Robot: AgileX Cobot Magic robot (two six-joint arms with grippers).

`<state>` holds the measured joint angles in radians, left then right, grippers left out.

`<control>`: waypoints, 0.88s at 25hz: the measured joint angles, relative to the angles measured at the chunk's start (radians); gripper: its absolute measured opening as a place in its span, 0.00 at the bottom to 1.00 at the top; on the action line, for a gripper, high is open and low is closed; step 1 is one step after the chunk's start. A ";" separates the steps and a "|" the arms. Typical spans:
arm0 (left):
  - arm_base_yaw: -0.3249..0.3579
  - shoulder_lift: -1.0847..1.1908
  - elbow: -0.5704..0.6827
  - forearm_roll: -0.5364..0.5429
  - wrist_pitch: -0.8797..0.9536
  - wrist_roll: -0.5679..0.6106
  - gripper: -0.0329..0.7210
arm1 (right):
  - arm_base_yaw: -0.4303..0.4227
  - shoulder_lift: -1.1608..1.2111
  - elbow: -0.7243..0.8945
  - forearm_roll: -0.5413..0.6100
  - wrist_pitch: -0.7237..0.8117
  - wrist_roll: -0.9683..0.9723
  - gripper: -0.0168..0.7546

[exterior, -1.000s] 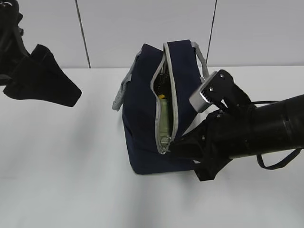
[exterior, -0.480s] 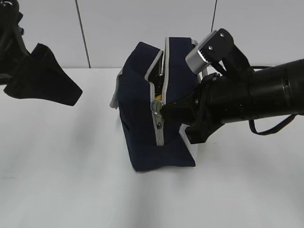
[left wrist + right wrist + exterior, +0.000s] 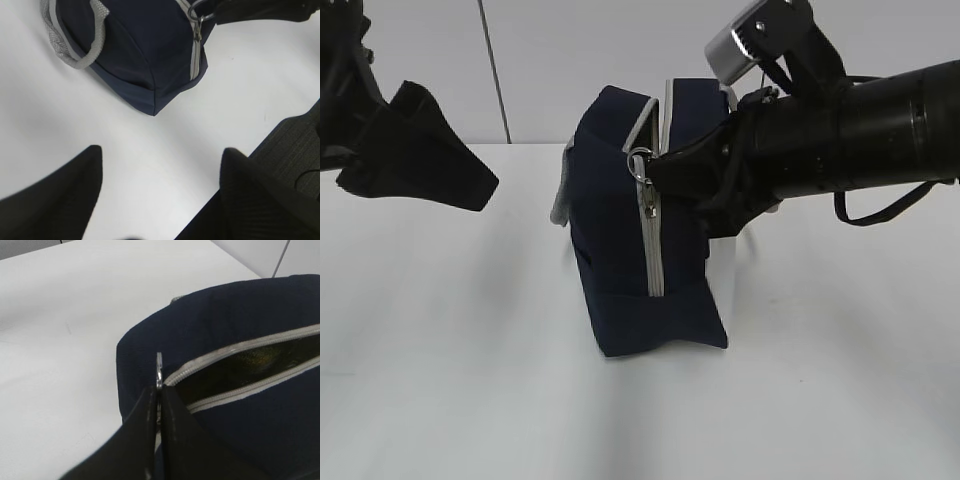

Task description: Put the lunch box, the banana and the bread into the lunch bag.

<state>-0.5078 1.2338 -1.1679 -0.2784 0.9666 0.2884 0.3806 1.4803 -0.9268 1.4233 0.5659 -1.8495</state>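
My left gripper should hold the bag's side [image 3: 590, 242] before my right gripper pulls any further, because the lunch bag's front end [image 3: 653, 260] stands loose below the zipper's ring pull.
The navy lunch bag [image 3: 615, 250] stands on the white table; it also shows in the left wrist view [image 3: 145, 45] and the right wrist view [image 3: 240, 330]. My right gripper [image 3: 655, 172] is shut on the zipper's ring pull [image 3: 638, 165], near the bag's upper front corner; the pull [image 3: 159, 371] sticks out between its fingertips [image 3: 150, 395]. The grey zipper [image 3: 654, 245] is closed along the front end and still open along the top, showing foil lining [image 3: 250, 360]. My left gripper [image 3: 455, 185] hangs open and empty at the left. The lunch box, banana and bread are hidden.
Grey strap handles hang at the bag's far side [image 3: 560, 200] and show in the left wrist view [image 3: 75, 40]. The white table [image 3: 450, 350] spreads around the bag, and a pale wall stands behind it. A dark mat [image 3: 295, 150] lies past the table's edge.
My right gripper has pulled the zipper pull from the bag's lower front up to its upper corner, closing the front opening. The lunch box seen inside is now hidden. The left arm stayed put.
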 joint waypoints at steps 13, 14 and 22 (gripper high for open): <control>0.000 0.000 0.000 0.000 -0.029 0.004 0.70 | 0.000 -0.070 -0.032 0.002 -0.132 0.002 0.00; 0.000 0.000 0.000 0.000 -0.033 0.004 0.70 | 0.000 -0.070 -0.040 0.011 -0.134 0.002 0.00; 0.000 0.022 0.028 -0.078 -0.084 0.034 0.70 | 0.000 -0.070 -0.073 0.049 -0.137 -0.008 0.00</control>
<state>-0.5078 1.2556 -1.1402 -0.3569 0.8827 0.3223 0.3806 1.4103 -0.9996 1.4727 0.4284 -1.8576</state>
